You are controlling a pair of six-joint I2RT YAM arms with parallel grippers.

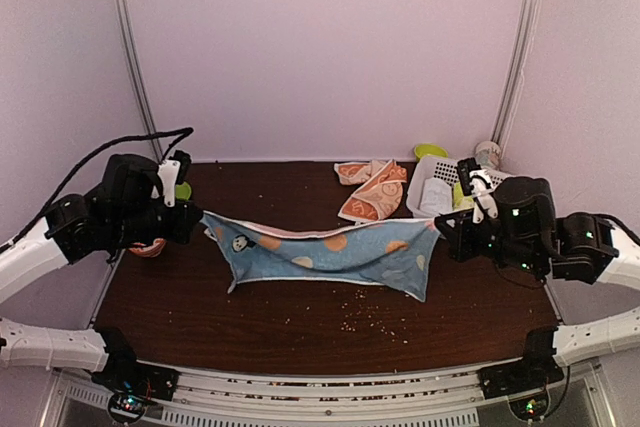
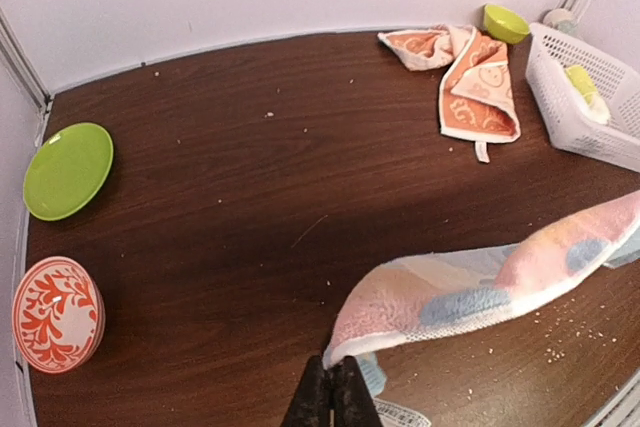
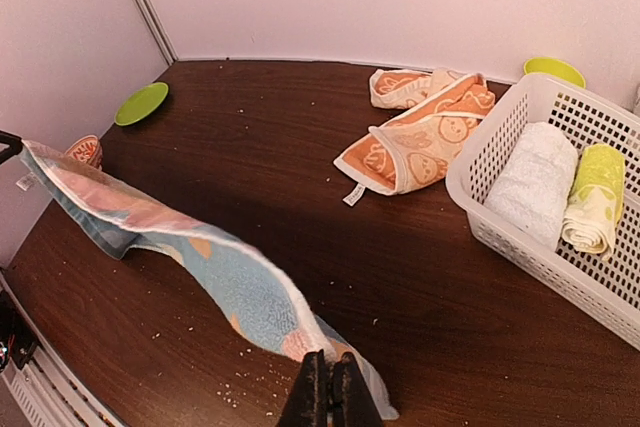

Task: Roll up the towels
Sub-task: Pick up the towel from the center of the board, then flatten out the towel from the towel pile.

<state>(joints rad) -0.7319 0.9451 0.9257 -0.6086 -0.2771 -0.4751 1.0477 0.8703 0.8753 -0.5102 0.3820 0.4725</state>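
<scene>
The light blue towel's top edge point(image 1: 318, 234) is sagging, so the robot's left gripper and right gripper should first pull it tight and swing the towel's lower edge toward the table's front point(image 1: 320, 325).
The light blue towel point(image 1: 330, 252) with orange and white dots hangs stretched in the air between my two grippers, sagging in the middle above the table. My left gripper point(image 1: 198, 217) is shut on its left corner; the left wrist view shows the closed gripper point(image 2: 333, 387) pinching the towel point(image 2: 470, 292). My right gripper point(image 1: 442, 227) is shut on the right corner; in the right wrist view the gripper point(image 3: 331, 379) holds the towel point(image 3: 220, 277). The orange towel point(image 1: 375, 187) with cream patterns lies crumpled at the back of the table, also in the wrist views point(image 2: 470, 82) point(image 3: 420, 142).
A white basket point(image 1: 432, 169) at the back right holds a plain white roll point(image 3: 530, 182) and a yellow-green roll point(image 3: 595, 197). A green bowl point(image 1: 430, 151) sits behind it. A green plate point(image 2: 65, 169) and a red-patterned bowl point(image 2: 55, 312) lie at the left. Crumbs dot the front of the table.
</scene>
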